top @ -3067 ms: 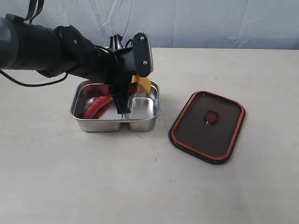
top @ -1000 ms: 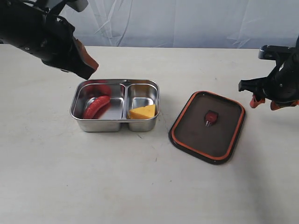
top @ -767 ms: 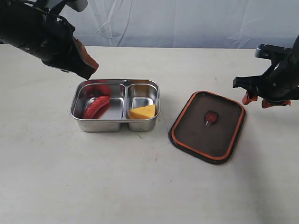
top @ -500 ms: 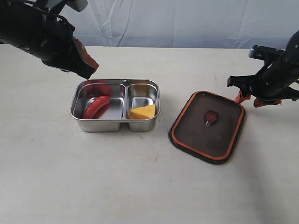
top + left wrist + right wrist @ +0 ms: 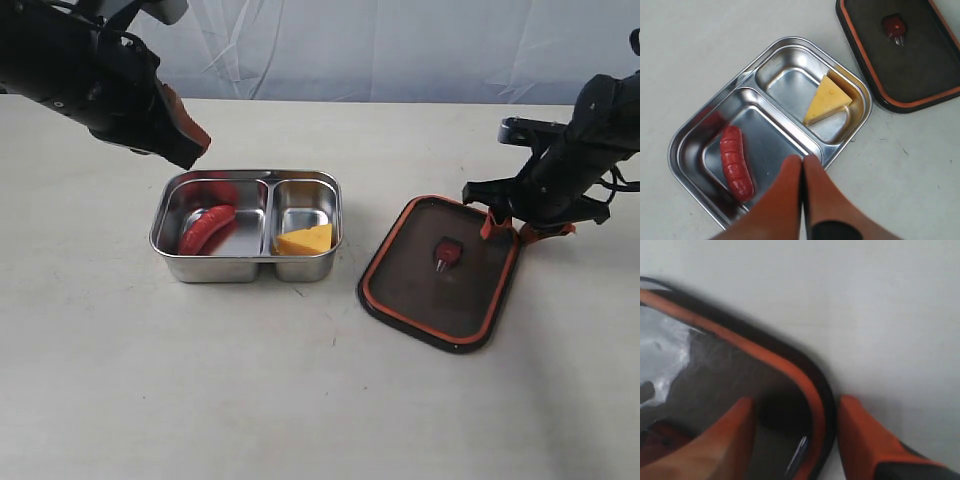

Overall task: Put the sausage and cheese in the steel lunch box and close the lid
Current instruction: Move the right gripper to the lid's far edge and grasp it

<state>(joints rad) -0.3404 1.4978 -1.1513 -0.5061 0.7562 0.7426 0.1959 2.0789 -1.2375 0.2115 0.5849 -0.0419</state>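
Observation:
The lid is lying bottom side up [image 5: 432,283], so next my right gripper lifts it upright so that my left gripper can take it by the edge [image 5: 386,243] nearest the steel lunch box.
The steel lunch box [image 5: 250,270] [image 5: 860,91] sits left of centre on the table. The red sausage [image 5: 207,228] [image 5: 736,163] lies in its left compartment, and the yellow cheese [image 5: 305,240] [image 5: 827,100] in its right one. To its right the dark lid [image 5: 440,290] [image 5: 910,65] [image 5: 715,370] lies underside up, orange rim showing. My right gripper [image 5: 508,230] [image 5: 796,401] is open and straddles the lid's far right corner, one finger inside the rim and one outside. Above the box's far left hangs my left gripper [image 5: 192,145] [image 5: 802,159], shut and holding nothing.
A small red valve tab [image 5: 449,251] [image 5: 892,24] sits in the middle of the lid. The table [image 5: 300,400] is pale and bare around both objects. A light cloth backdrop [image 5: 400,40] hangs behind the table's far edge.
My right gripper has moved left and down from beside the lid onto its far right corner. The lid has shifted slightly left. The left arm has moved up and to the left.

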